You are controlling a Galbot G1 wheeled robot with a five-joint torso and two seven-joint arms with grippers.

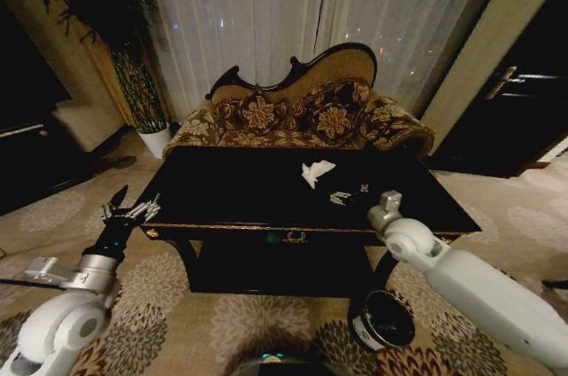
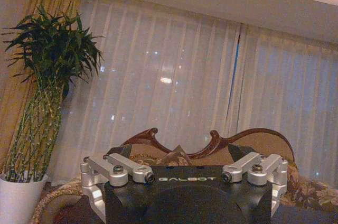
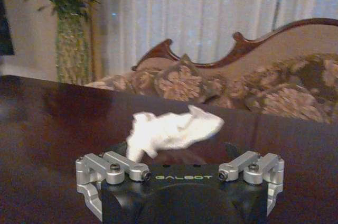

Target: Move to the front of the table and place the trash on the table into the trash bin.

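I expect the crumpled white paper scrap (image 1: 316,172) to bunch up and hang down over my right gripper's fingers when I lift it, because it has a limp, thin end (image 3: 135,150).
The black glossy table (image 1: 231,194) stands right in front of me. On it lies a crumpled white paper scrap (image 1: 317,172), seen close ahead of my right gripper as the white paper (image 3: 174,131). Nearer the front edge are the silver finger links of my right gripper. My right gripper (image 1: 386,206) hovers over the table's front right part, open and holding nothing. Beside the table's front left corner, over the carpet, my left gripper (image 1: 133,210) is open and empty. The dark round trash bin (image 1: 382,318) stands on the floor under my right arm.
An ornate floral sofa (image 1: 302,114) stands behind the table before white curtains. A tall potted plant (image 1: 138,83) is at the back left and a dark door (image 1: 524,110) at the right. Patterned carpet (image 1: 177,305) covers the floor.
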